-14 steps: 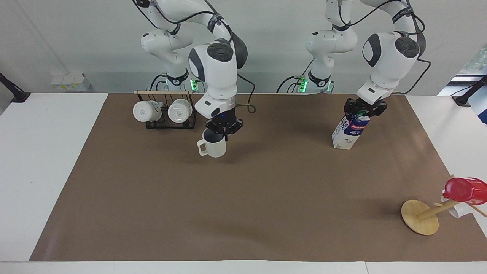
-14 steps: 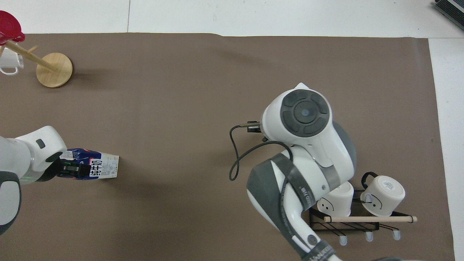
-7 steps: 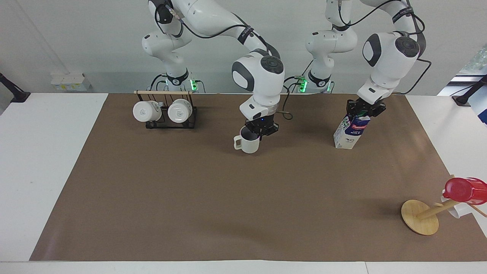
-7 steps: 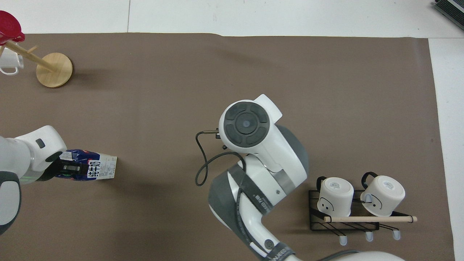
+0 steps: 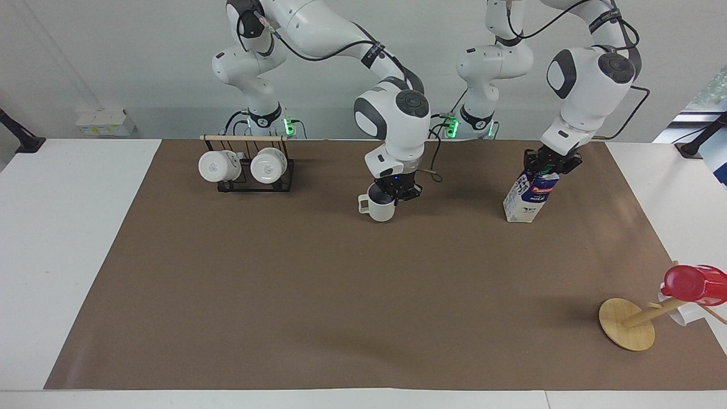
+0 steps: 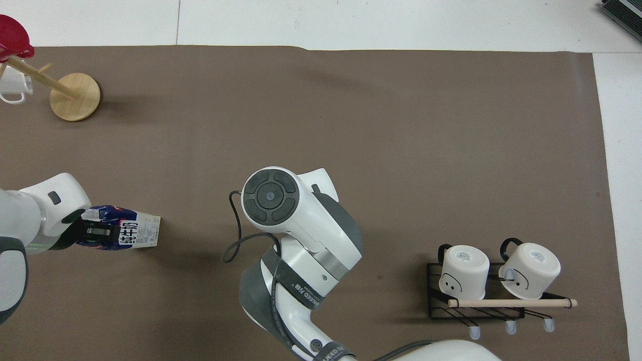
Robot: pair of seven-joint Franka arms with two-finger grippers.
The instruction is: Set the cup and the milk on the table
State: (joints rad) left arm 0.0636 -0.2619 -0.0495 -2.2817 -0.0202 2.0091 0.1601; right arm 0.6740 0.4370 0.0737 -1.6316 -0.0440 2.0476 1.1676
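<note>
Next, I set the cup down (image 5: 381,212) and back my right gripper off, as its wrist crowds the space (image 5: 426,212) beside the cup, before my left gripper brings the milk.
The off-white cup (image 5: 381,209) hangs upright low over the brown paper of the table (image 5: 341,295), near its middle. My right gripper (image 5: 396,192) is shut on the cup's rim, with the handle pointing toward the right arm's end. In the overhead view the right arm's wrist hides the cup. The blue and white milk (image 5: 528,197) (image 6: 135,234) stands upright at the left arm's end of the table, its base at the paper. My left gripper (image 5: 550,166) (image 6: 95,234) is shut on its gable top.
A black wire rack (image 5: 247,180) (image 6: 481,306) with two white mugs stands near the right arm's base. A wooden mug tree (image 5: 627,325) (image 6: 75,96) carrying a red cup (image 5: 693,284) stands far from the robots at the left arm's end.
My right arm carried the cup from beside the rack toward the table's middle and lowered it. My left gripper closed on the milk's top, and the carton shifted slightly.
</note>
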